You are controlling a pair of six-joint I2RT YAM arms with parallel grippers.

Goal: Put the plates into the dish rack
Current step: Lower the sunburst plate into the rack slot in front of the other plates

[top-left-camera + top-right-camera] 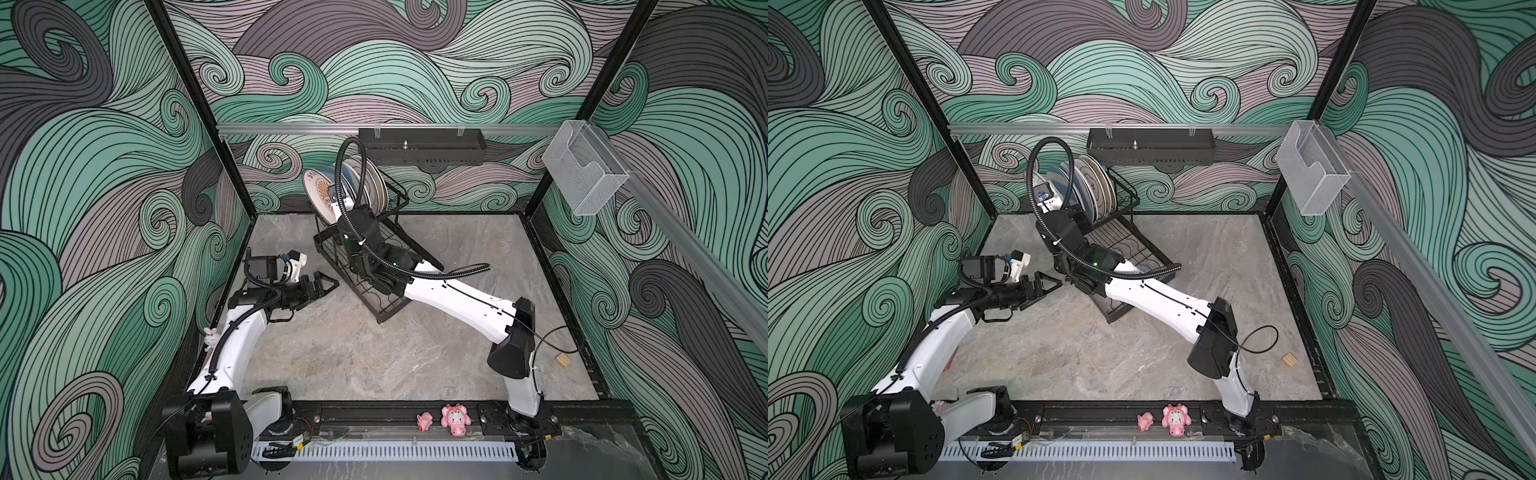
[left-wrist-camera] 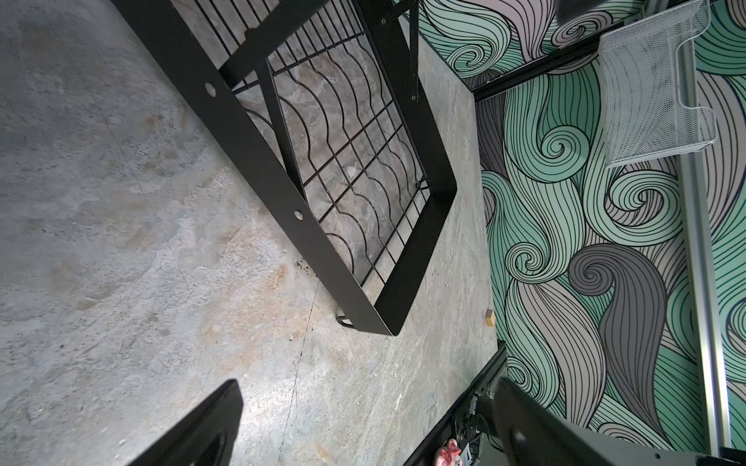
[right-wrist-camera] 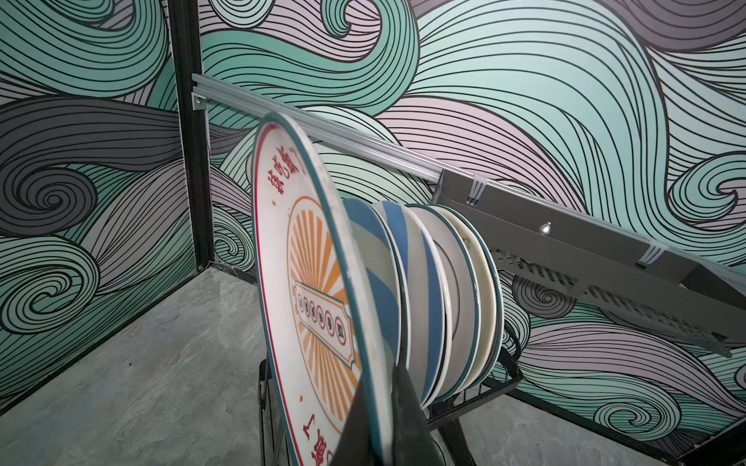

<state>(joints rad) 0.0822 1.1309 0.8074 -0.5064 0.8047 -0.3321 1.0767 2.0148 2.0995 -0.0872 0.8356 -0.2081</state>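
I should move the orange-sunburst plate (image 1: 316, 192) with my right gripper toward the striped plate (image 3: 371, 252) and lower it in, because the orange-sunburst plate hangs past the end of the upper basket.
Several plates (image 1: 370, 183) (image 3: 444, 302) stand on edge in the raised upper basket of the black wire dish rack (image 1: 386, 309) (image 3: 500, 379) at the back of the table. My right gripper (image 3: 381, 403) is shut on the lower rim of an orange-sunburst plate (image 1: 318, 193) (image 3: 306, 258) with red lettering and a teal rim. That plate is tilted at the left end of the row, its top leaning out to the left, away from the striped plate beside it. My left gripper (image 1: 330, 284) (image 2: 365, 423) hangs open and empty above the table, left of the rack's flat lower tray (image 2: 282, 177).
A black perforated shelf (image 1: 422, 151) hangs on the back wall just above the plates. A white mesh bin (image 1: 586, 174) is fixed to the right wall. A small wooden block (image 1: 563, 360) lies at the right. Pink pig toys (image 1: 455, 419) sit on the front rail.
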